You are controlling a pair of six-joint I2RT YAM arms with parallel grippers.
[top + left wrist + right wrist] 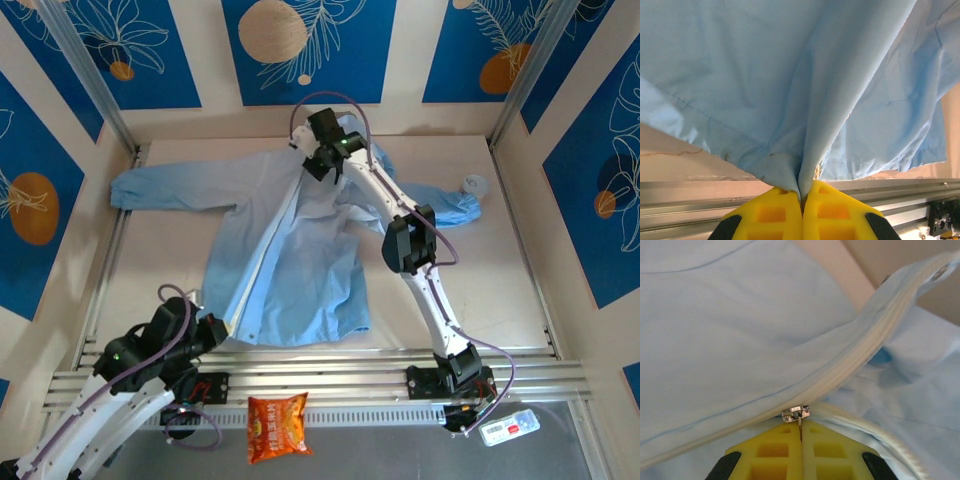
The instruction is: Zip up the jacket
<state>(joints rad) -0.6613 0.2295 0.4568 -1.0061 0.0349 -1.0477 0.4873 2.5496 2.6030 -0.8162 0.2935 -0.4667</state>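
Note:
The jacket's hem is held by my left gripper and the zipper runs straight to the slider, so I should keep pulling with my right gripper until the slider reaches the collar.
The light-blue jacket lies spread on the table, sleeves out to both sides, its whitish zipper strip running down the front. At the near hem my left gripper is shut on a fold of the jacket fabric, its yellow fingers pressed together. Up by the collar my right gripper is shut on the pull tab of the metal zipper slider, which sits on the zipper strip just ahead of the yellow fingertips.
Aluminium rails cross the near edge of the table under the hem. An orange snack bag and a small white device lie in front of the rails. Panelled walls close in the table on three sides.

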